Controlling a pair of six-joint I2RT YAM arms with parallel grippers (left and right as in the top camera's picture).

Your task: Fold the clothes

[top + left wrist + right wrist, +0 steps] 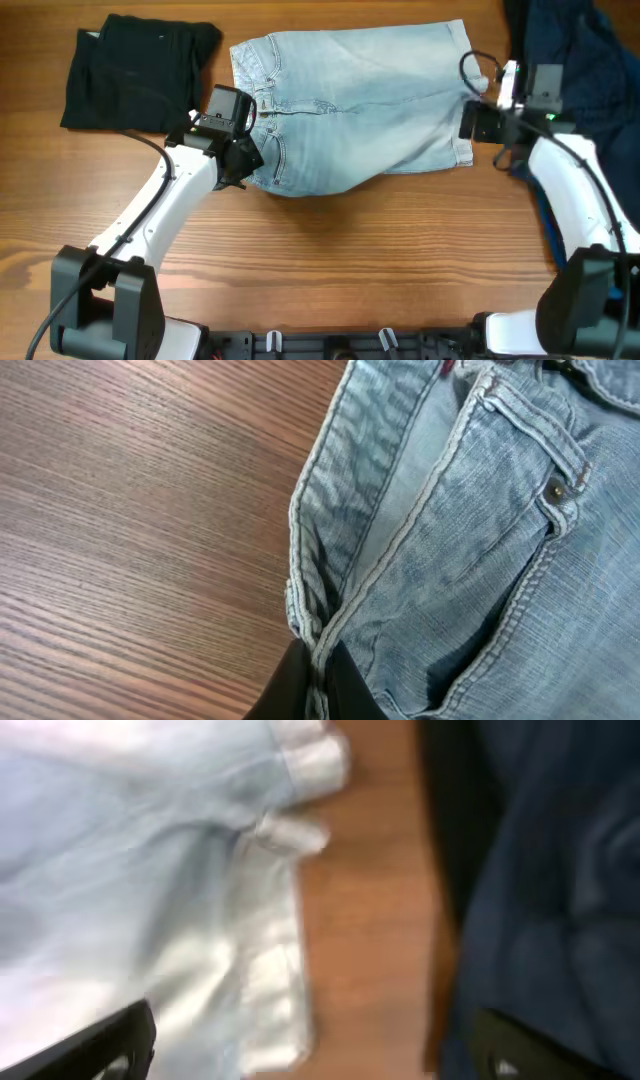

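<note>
I should expect a white label hidden inside the gaping waistband [372, 478] when I lift the shorts, because a bit of red [447, 366] shows there.
The pale blue denim shorts [360, 100] lie partly on the wooden table, the near side held up by my left gripper, waistband to the left, cuffed hems to the right. My left gripper [243, 165] is shut on the waistband's near corner; in the left wrist view the black fingers [318, 695] pinch the folded denim edge [420, 550]. My right gripper [478, 125] is open at the hem's near right corner; in the right wrist view its fingers [310, 1055] straddle the pale cuff [270, 970] and bare wood, holding nothing.
A folded black garment [135, 70] lies at the back left. A dark navy garment [580, 70] is heaped at the right edge, also in the right wrist view [560, 870], close beside my right arm.
</note>
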